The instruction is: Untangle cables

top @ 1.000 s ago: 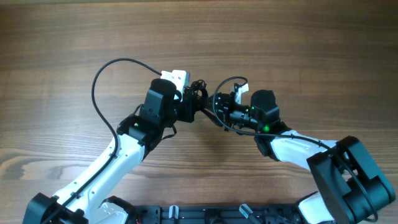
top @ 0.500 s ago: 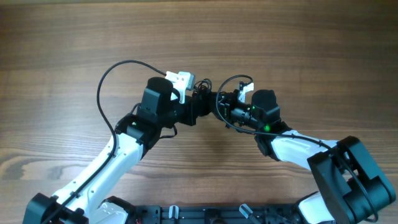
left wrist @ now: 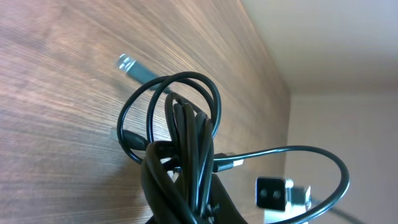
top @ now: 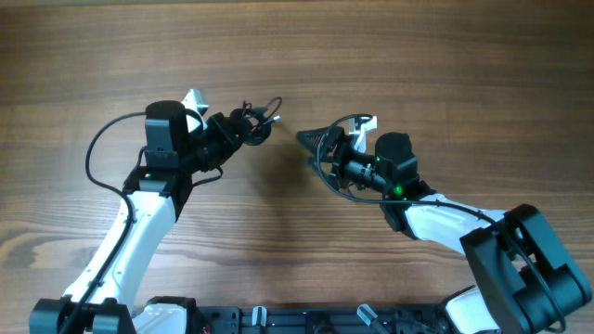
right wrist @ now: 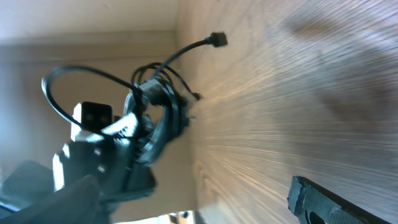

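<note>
Next, I swing the knot [top: 252, 123] with my left gripper until an end hangs within reach, because the plug ends [right wrist: 217, 39] curl close to the knot, short of my right gripper's fingers.
The cables [top: 261, 113] are a small knot of thin black wire loops, lifted off the table in my left gripper [top: 243, 126], which is shut on them. In the left wrist view the bundle [left wrist: 185, 127] rises from between the jaws, with one silver-tipped plug [left wrist: 127, 63] sticking out to the upper left. My right gripper [top: 309, 151] stands wide open a short way to the right of the knot, with nothing between its fingers. The right wrist view shows the knot [right wrist: 157, 102] ahead, a loose plug end [right wrist: 217, 39] pointing up, and one finger [right wrist: 323, 200] at the lower right.
Thicker black arm cables loop beside each wrist: one [top: 100, 153] left of the left arm, one [top: 336, 125] over the right wrist. The wooden table [top: 418, 56] stretches bare to the back. The arm bases sit along the front edge.
My right gripper has opened and let go of the knot. The left arm has swung to the left, carrying the cables away from the right gripper.
</note>
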`<action>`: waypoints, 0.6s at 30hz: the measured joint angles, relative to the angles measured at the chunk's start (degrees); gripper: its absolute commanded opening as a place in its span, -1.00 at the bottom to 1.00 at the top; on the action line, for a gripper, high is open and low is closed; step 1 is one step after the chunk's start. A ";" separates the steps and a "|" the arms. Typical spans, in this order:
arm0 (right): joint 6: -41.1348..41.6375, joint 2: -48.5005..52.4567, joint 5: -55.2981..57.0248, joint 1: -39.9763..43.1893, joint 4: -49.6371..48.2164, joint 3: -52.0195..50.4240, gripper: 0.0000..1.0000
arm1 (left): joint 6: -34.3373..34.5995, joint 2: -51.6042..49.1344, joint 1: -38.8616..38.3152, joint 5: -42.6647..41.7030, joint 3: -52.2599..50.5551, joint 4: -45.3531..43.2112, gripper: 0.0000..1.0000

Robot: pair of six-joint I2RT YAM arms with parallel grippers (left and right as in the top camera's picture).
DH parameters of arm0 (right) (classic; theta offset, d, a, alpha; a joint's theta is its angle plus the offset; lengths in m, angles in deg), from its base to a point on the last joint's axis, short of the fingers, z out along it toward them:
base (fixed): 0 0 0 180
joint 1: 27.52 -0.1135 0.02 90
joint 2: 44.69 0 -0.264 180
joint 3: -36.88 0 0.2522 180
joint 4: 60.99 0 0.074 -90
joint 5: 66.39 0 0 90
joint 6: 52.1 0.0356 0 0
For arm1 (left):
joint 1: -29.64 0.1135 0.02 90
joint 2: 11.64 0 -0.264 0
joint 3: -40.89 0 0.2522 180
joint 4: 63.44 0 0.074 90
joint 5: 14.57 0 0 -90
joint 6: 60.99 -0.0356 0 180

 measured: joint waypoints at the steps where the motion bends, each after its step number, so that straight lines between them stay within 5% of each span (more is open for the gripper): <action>1: -2.95 0.04 -0.17 0.00 2.14 0.00 0.99 | 2.08 0.00 0.17 0.59 0.00 0.04 -0.92; 4: -8.90 0.04 -2.45 0.00 2.97 0.00 0.99 | 8.37 0.02 0.20 1.22 0.00 0.87 -0.92; 12: -32.24 0.04 1.60 -6.03 2.99 0.00 0.99 | 48.37 0.02 0.20 -2.75 0.02 3.63 -0.92; 18: -37.66 0.04 18.86 -11.34 0.48 0.00 0.49 | 60.11 0.02 0.20 -9.27 0.02 3.63 -0.92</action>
